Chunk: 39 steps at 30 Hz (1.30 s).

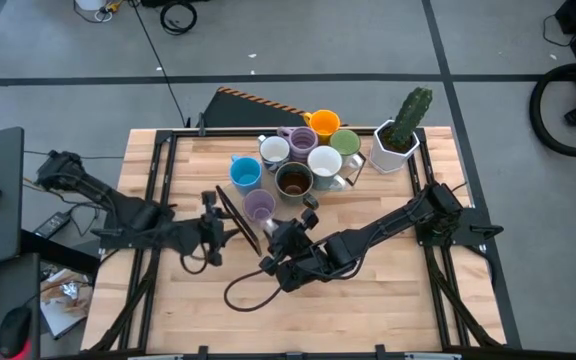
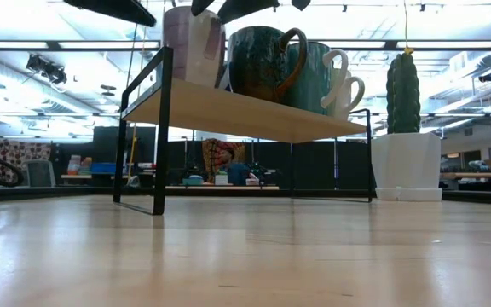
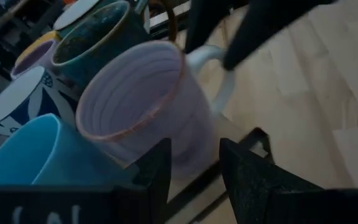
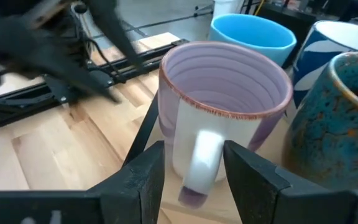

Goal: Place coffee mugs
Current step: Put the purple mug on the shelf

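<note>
The nearest purple mug is standing at the shelf's near edge (image 2: 179, 78), so next my right gripper pushes it a little farther in by its handle (image 4: 202, 163) while my left gripper moves back.
Eight mugs stand bunched on a raised wooden shelf (image 2: 228, 107) with a black frame. They are orange (image 1: 324, 122), green (image 1: 345, 143), two white (image 1: 274, 150) (image 1: 324, 162), blue (image 1: 245, 172), dark brown (image 1: 294, 180) and two purple (image 1: 301, 140). The nearest purple mug (image 1: 259, 206) stands upright at the shelf's near left corner. My right gripper (image 4: 194, 165) is open, level at the mug's near side, its fingers astride the handle (image 4: 202, 155). My left gripper (image 3: 194, 171) is open, just left of the same mug (image 3: 135, 99), clear of its wall. My right gripper has one finger (image 4: 244, 171) close against the purple mug's handle (image 4: 213, 152), and a gap shows on the other side. I cannot tell whether it touches. The mug stands on its base on the shelf.
A white angular pot with a green cactus (image 1: 398, 138) stands at the shelf's right end. The right arm's own black cable (image 1: 253, 290) hangs in a loop above the table. Bare wooden table lies on the near side (image 1: 368, 310). Black rails (image 1: 153, 200) run along both table sides.
</note>
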Available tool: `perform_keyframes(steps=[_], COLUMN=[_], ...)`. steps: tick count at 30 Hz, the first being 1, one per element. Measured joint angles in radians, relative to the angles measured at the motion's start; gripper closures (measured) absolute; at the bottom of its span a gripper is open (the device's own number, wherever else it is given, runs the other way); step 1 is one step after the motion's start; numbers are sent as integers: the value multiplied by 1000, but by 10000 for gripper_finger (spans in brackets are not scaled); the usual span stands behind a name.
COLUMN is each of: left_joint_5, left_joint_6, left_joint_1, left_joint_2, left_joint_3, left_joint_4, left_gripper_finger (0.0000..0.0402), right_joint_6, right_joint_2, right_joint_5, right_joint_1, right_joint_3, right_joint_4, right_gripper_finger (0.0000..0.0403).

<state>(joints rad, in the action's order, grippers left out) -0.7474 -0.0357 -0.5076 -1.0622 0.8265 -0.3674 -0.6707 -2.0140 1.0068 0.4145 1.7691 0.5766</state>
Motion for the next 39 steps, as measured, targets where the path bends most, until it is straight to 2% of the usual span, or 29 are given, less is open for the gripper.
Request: perform_keyframes(steps=[6, 10, 19, 22, 28, 39], left_joint_5=[108, 159, 182, 198, 197, 204], left_joint_6=[-3, -3, 11, 16, 17, 24], left_joint_1=[102, 124, 104, 77, 39, 25], left_joint_2=[0, 0, 0, 4, 10, 27], left_joint_3=[0, 0, 0, 0, 0, 0], left_joint_4=[17, 21, 27, 26, 26, -28], left_gripper_finger=[260, 260, 260, 260, 260, 260], right_joint_6=[27, 46, 58, 90, 196, 237], right_joint_2=[0, 0, 0, 0, 0, 37], right_joint_5=[-7, -6, -2, 27, 76, 71], right_joint_1=[1, 1, -4, 3, 9, 15], right_joint_3=[0, 0, 0, 0, 0, 0], right_joint_4=[4, 12, 91, 117, 112, 105], right_gripper_finger=[233, 233, 234, 234, 234, 235])
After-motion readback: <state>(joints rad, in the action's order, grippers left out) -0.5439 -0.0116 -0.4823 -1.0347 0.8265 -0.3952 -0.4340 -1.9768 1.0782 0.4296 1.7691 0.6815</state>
